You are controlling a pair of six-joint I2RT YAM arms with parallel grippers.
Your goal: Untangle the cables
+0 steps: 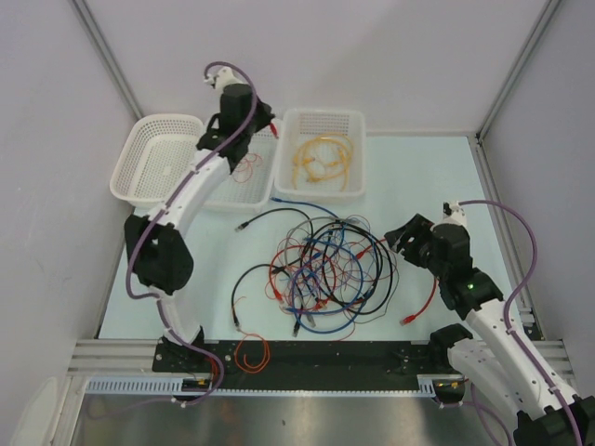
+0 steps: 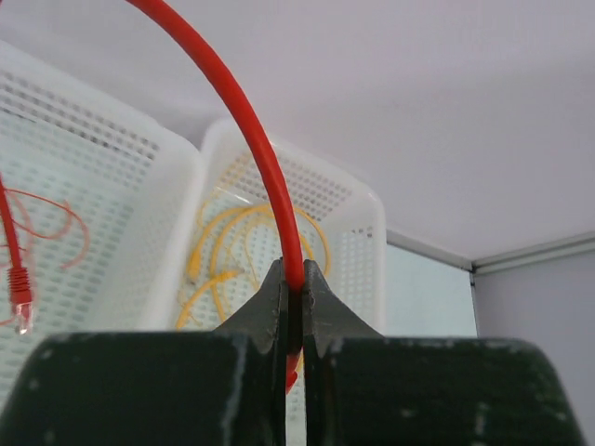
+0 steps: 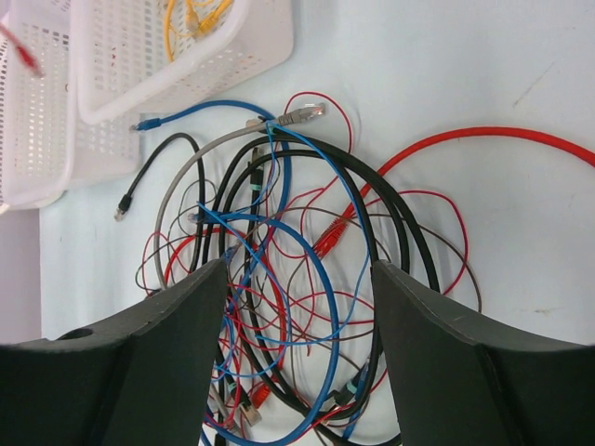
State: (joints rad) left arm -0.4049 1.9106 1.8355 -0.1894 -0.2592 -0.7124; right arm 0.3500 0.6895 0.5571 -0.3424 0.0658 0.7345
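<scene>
The red cable's plug (image 1: 274, 130) is hanging next to the rim of the basket with yellow cables, so next my left gripper moves back over the middle basket (image 1: 239, 175) before it opens.
A tangle of red, blue, black and grey cables (image 1: 325, 269) lies mid-table. My left gripper (image 1: 253, 119) is raised over the baskets at the back and is shut on a thick red cable (image 2: 251, 139), pinched between its fingertips (image 2: 293, 283). The cable arcs up and left, and its red plug end (image 2: 19, 295) hangs over the middle basket. My right gripper (image 1: 402, 240) is open and empty at the right edge of the tangle. In the right wrist view its jaws (image 3: 297, 271) stand wide apart above the pile (image 3: 279, 307).
Three white baskets stand at the back: an empty left one (image 1: 153, 158), a middle one (image 1: 244, 190) with thin red wire, and a right one (image 1: 358, 153) with yellow cables (image 1: 321, 160). A loose red cable (image 1: 426, 299) lies right of the pile. An orange wire (image 1: 251, 353) lies at the front edge.
</scene>
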